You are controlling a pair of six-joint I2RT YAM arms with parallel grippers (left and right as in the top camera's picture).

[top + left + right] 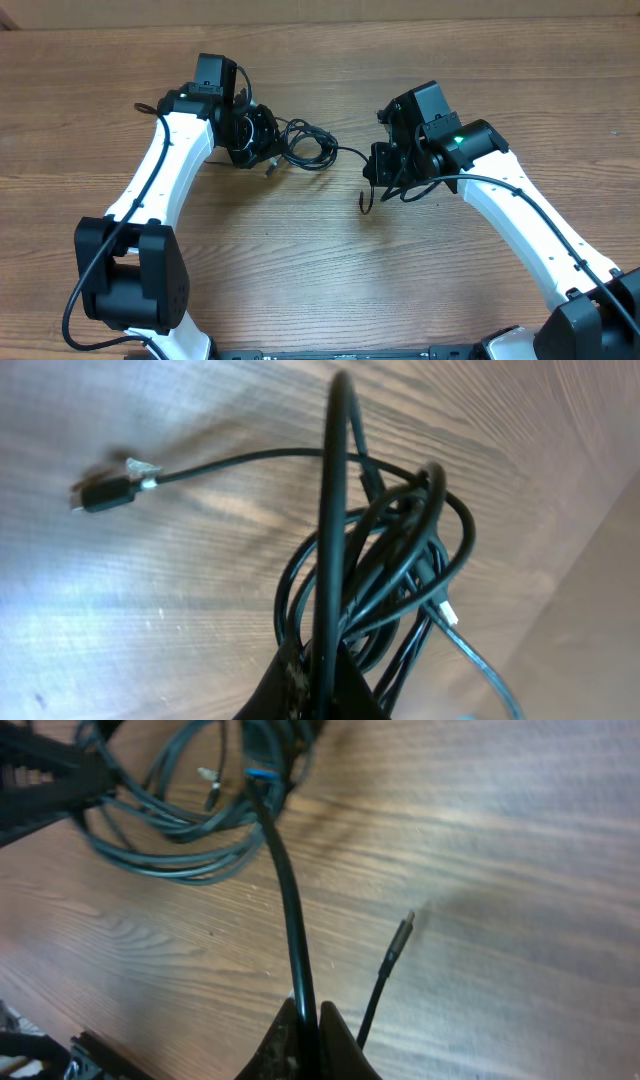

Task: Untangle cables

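I should let go of the cord with my right gripper and grip the bundle's loops themselves, because the cord in my right gripper goes straight into the tangled loops.
The cables are thin black cords in a tangled bundle of loops held up above the wooden table, between my two arms. My left gripper is shut on the bundle's left side; in the left wrist view the fingers pinch a cord with the loops beyond and a plug end hanging above the table. My right gripper is shut on one cord running from the bundle. The right wrist view shows that cord between the fingers, the bundle ahead, and a loose plug end beside it.
The wooden table spreads in front of both arms. A paler surface borders it along the back. Thicker black wires run along both white arms.
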